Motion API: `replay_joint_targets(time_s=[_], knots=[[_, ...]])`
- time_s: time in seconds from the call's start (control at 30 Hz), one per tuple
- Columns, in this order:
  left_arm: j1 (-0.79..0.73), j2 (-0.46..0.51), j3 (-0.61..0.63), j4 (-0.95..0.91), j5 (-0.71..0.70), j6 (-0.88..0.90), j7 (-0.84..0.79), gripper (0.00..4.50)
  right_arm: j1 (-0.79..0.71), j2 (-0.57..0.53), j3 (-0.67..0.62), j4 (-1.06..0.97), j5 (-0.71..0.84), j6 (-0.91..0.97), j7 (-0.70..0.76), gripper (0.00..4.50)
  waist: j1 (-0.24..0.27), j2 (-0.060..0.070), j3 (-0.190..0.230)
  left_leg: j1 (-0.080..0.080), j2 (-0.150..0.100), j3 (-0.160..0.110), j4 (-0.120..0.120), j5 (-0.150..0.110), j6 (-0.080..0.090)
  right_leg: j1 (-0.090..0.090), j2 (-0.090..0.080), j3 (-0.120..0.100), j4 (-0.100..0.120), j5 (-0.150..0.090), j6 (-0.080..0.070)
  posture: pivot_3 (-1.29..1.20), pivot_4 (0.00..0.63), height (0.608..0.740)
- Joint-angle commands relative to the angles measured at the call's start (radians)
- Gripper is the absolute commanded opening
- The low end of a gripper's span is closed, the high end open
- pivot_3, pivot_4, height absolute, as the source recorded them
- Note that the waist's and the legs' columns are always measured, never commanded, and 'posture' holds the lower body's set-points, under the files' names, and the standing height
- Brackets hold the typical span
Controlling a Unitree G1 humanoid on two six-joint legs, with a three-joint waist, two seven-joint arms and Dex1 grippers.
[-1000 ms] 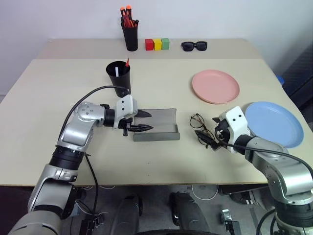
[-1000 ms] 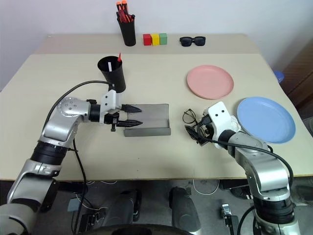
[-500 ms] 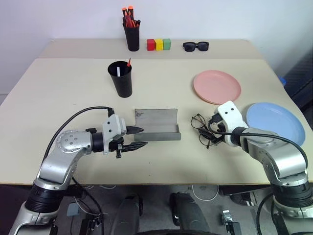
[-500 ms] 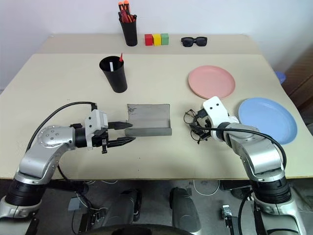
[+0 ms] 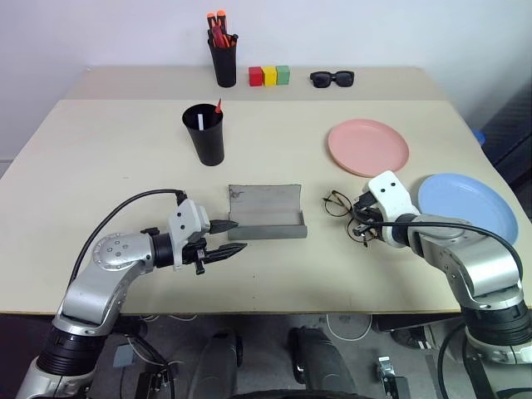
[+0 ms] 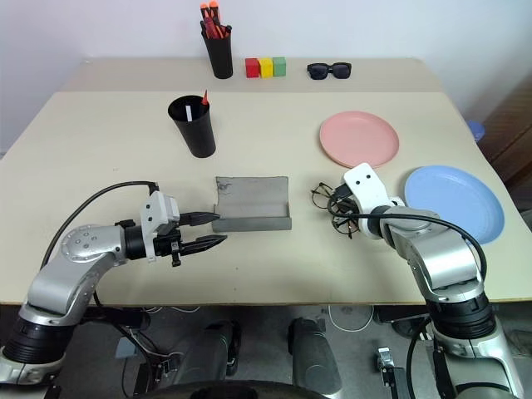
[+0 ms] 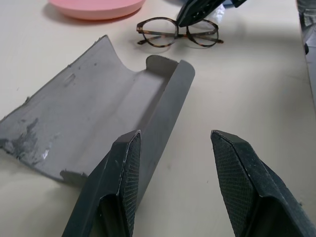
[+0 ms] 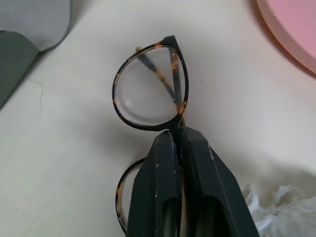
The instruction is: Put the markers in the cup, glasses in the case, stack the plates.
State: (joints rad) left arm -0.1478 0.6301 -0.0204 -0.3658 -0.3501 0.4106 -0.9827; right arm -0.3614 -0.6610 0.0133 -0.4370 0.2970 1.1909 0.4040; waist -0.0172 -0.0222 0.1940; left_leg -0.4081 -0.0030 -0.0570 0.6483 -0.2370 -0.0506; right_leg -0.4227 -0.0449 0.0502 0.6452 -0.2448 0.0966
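My left gripper should move away from the case's front corner and go behind the lid's far edge (image 5: 264,185), with the case's lid leaning open (image 5: 264,202), before it shuts the lid over the glasses.
The open grey case (image 5: 266,212) lies mid-table, lid up. My left gripper (image 5: 241,235) hovers open just off the case's near left corner, nothing between its fingers (image 7: 123,168). The tortoiseshell-framed glasses (image 5: 339,205) rest on the table right of the case. My right gripper (image 8: 177,132) is shut on the glasses (image 8: 148,98) at the bridge. The black cup (image 5: 204,133) stands behind the case with the red-tipped marker (image 5: 218,106) and the white marker (image 5: 200,122) inside. The pink plate (image 5: 368,147) and the blue plate (image 5: 465,208) lie apart on the right.
Along the back edge stand a black pen pot (image 5: 223,58) of orange-capped pens, three coloured blocks (image 5: 268,76) and black sunglasses (image 5: 332,79). Something white and crumpled (image 8: 276,207) lies close to the right gripper.
My right gripper has gone from open to shut on the bridge of the glasses. My left arm drew back from over the case toward the table's near side, still open.
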Motion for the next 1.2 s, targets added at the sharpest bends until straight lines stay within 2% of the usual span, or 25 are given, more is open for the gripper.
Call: replay_joint_targets(time_s=[0.03, 0.23, 0.37, 0.53, 0.7, 1.0, 1.13, 1.17, 1.2], knots=[[0.02, 0.006, 0.034, -0.007, -0.015, -0.028, 0.018, 2.3, -0.033, -0.046, 0.03, -0.027, -0.032, -0.062, 0.015, 0.07, 0.0, 0.0, 0.0, 0.0, 0.0, 0.0, 0.0, 0.0, 0.0, 0.0, 0.0, 0.0, 0.0, 0.0, 0.0, 0.0, 0.15, 0.74], [0.047, 0.003, 0.129, 0.067, -0.032, -0.039, 0.075, 2.3, -0.148, -0.077, 0.155, -0.088, -0.046, -0.231, 0.132, 0.07, -0.007, 0.001, 0.001, 0.0, 0.001, 0.0, 0.0, 0.0, 0.0, -0.001, 0.001, 0.0, 0.0, 0.0, 0.0, 0.0, 0.15, 0.74], [0.083, -0.007, 0.206, 0.12, -0.073, -0.066, 0.079, 2.3, -0.318, 0.032, 0.304, -0.027, -0.068, -0.348, 0.204, 0.07, -0.024, 0.001, 0.001, 0.0, 0.001, 0.0, -0.001, 0.0, 0.0, -0.002, 0.001, 0.0, 0.0, 0.0, 0.0, 0.0, 0.15, 0.74], [0.152, 0.005, 0.243, 0.126, -0.105, -0.073, 0.052, 2.3, -0.414, 0.12, 0.44, 0.138, -0.161, -0.509, 0.267, 0.07, -0.021, 0.001, 0.0, 0.0, 0.001, -0.001, -0.001, 0.0, 0.0, -0.001, -0.001, -0.001, 0.0, 0.0, 0.0, 0.0, 0.15, 0.74], [0.221, -0.001, 0.268, 0.074, -0.104, -0.085, 0.072, 2.3, -0.408, 0.129, 0.478, 0.243, -0.208, -0.598, 0.334, 0.07, -0.018, 0.001, 0.001, -0.001, 0.001, -0.001, -0.001, 0.0, 0.0, -0.001, -0.003, -0.001, 0.0, 0.0, -0.001, 0.0, 0.15, 0.74], [0.229, -0.009, 0.247, 0.015, -0.106, -0.058, 0.125, 2.3, -0.326, 0.108, 0.475, 0.221, -0.23, -0.601, 0.432, 0.07, -0.022, 0.001, 0.001, 0.0, 0.001, -0.001, -0.001, 0.0, 0.0, -0.001, -0.002, -0.001, 0.0, 0.0, -0.001, 0.0, 0.15, 0.74], [0.186, -0.001, 0.233, 0.021, -0.107, -0.038, 0.134, 2.3, -0.325, 0.13, 0.458, 0.226, -0.245, -0.594, 0.419, 1.31, -0.024, 0.001, 0.001, 0.0, 0.001, -0.001, -0.001, 0.0, 0.0, -0.001, -0.001, -0.001, 0.0, 0.0, -0.001, 0.0, 0.15, 0.74], [0.163, -0.001, 0.226, 0.026, -0.106, -0.032, 0.14, 2.3, -0.325, 0.134, 0.448, 0.227, -0.257, -0.604, 0.401, 1.91, -0.024, 0.001, 0.001, 0.0, 0.001, -0.001, -0.001, 0.0, 0.0, -0.001, -0.001, -0.001, 0.0, 0.0, -0.001, 0.0, 0.15, 0.74], [0.148, -0.001, 0.221, 0.03, -0.106, -0.028, 0.144, 2.3, -0.326, 0.138, 0.44, 0.226, -0.265, -0.611, 0.389, 2.32, -0.024, 0.001, 0.001, 0.0, 0.001, -0.001, -0.001, 0.0, 0.0, -0.001, -0.001, -0.001, 0.0, 0.0, -0.001, 0.0, 0.15, 0.74]])
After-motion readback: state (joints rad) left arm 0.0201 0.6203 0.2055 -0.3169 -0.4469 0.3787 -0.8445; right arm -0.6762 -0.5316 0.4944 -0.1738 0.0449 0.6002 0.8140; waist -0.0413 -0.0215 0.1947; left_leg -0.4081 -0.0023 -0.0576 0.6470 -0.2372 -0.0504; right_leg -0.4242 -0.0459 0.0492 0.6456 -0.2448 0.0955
